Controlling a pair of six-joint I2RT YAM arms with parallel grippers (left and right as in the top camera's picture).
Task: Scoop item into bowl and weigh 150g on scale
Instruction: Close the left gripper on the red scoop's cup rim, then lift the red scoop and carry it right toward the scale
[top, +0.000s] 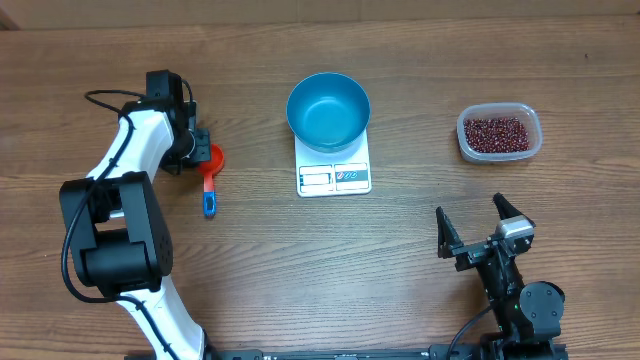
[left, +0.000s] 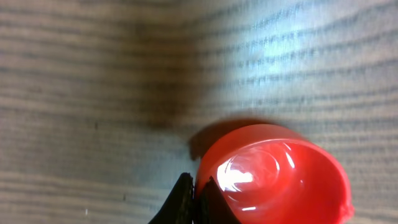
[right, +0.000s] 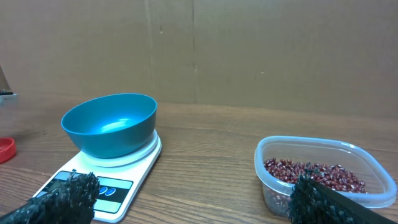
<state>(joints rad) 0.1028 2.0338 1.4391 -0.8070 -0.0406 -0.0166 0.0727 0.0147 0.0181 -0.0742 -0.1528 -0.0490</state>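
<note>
Next, my left gripper lifts the scoop (top: 213, 158) and swings its blue handle (top: 209, 203) toward my right gripper. My left gripper is pinching the scoop's rim, far from the beans.
The blue bowl (top: 328, 108) stands empty on the white scale (top: 334, 178) at mid-table. The item, dark red beans (top: 497, 132), fills a clear tub at the right; the right wrist view shows the beans (right: 311, 174), bowl (right: 112, 124) and scale (right: 93, 186). A red scoop (top: 212, 158) with a blue handle lies on the table at the left. My left gripper (top: 200, 145) is shut on the scoop's rim, and the left wrist view shows the left gripper (left: 198, 183) pinching the red cup (left: 280, 174). My right gripper (top: 485, 230) stands open near the front right, holding nothing, the right gripper (right: 199, 193) facing scale and tub.
The clear plastic tub (top: 463, 130) sits near the right back of the wooden table. The left arm's black and white body (top: 110, 220) reaches along the left side. A brown cardboard wall (right: 249, 50) stands behind the table.
</note>
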